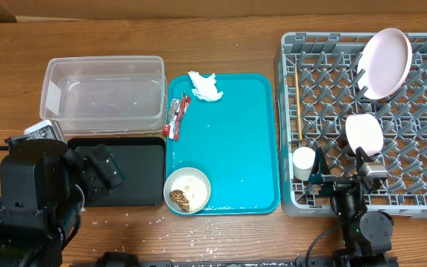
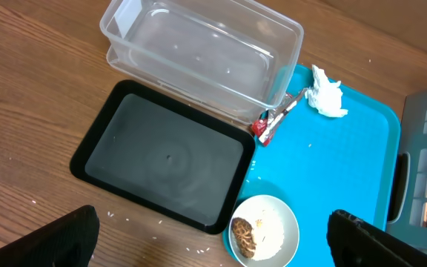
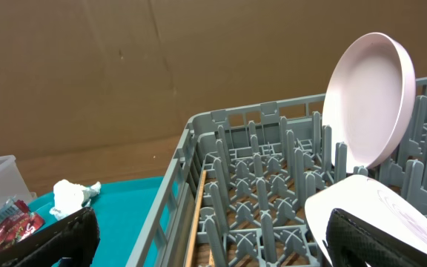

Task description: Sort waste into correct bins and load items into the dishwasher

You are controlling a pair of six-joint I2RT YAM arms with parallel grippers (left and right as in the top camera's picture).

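Observation:
Next, I move both the crumpled white tissue [image 1: 205, 87] and the red wrapper into the clear tub [image 1: 105, 95] with my left gripper, because they are far from my right gripper over the rack.
A crumpled white tissue [image 1: 204, 87] and a red wrapper [image 1: 176, 117] lie on the teal tray [image 1: 236, 148]. A white bowl [image 1: 187, 190] with brown and white food scraps sits at the tray's near left corner. The clear tub [image 1: 102, 96] and the black tray [image 1: 128, 170] stand to the left. The grey rack [image 1: 414, 148] holds a pink plate [image 1: 385, 63], a white bowl [image 1: 364, 133], a white cup [image 1: 303, 163] and chopsticks [image 1: 298, 104]. My left gripper [image 2: 213, 248] is open and empty above the scrap bowl [image 2: 265, 230] and the black tray [image 2: 165, 159]. My right gripper [image 3: 213, 245] is open and empty over the rack's near left part.
Loose rice grains [image 2: 117, 217] lie on the wooden table in front of the black tray. In the right wrist view the plate [image 3: 365, 100] stands upright among the pegs, the chopsticks [image 3: 196, 215] lie along the rack's left wall, and the tissue [image 3: 71, 196] shows at left.

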